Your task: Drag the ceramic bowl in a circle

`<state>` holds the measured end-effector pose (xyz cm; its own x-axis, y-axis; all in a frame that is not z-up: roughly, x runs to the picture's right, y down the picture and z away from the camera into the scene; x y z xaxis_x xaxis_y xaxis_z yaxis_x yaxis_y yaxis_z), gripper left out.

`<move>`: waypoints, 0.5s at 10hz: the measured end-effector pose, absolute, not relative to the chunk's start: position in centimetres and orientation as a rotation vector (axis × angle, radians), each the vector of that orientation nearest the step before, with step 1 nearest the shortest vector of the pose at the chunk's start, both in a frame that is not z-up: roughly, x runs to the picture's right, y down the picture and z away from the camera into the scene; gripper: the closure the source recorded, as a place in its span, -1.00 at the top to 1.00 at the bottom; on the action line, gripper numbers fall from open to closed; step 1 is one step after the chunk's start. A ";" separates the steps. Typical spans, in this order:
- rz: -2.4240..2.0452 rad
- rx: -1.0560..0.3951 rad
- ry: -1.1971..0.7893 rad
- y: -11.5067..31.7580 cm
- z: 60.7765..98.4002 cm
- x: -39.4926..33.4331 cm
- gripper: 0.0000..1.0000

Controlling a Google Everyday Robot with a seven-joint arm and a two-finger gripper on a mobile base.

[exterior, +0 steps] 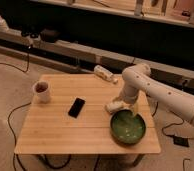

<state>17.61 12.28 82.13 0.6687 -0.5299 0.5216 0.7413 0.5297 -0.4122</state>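
Observation:
The ceramic bowl (128, 126) sits wide and flat (128, 141), so it will stay level and slide along after the robot's gripper when the robot drags it by the bowl's rim.
The ceramic bowl (127, 127), wide, green and glossy, sits at the table's (60, 135) front right corner. My white arm reaches in from the right and bends down to it. The gripper (131, 114) hangs at the bowl's far rim, open, right above or touching the rim; which of the two I cannot tell. Nothing is held.
A small pale object (113, 106) lies just left of the gripper by the bowl's rim. A black phone (76, 107) lies mid-table, a white mug (42, 91) stands at the left, and a white object (104, 73) lies at the back edge. Cables trail on the floor.

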 end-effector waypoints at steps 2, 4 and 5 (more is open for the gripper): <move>-0.863 -0.649 -0.323 13.7 83.5 17.1 0.60; -0.932 -0.639 -0.296 15.2 84.9 16.3 0.60; -0.945 -0.636 -0.287 15.6 85.2 16.0 0.60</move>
<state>15.96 15.61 85.25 0.5658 -0.6609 0.4931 0.8235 0.4223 -0.3789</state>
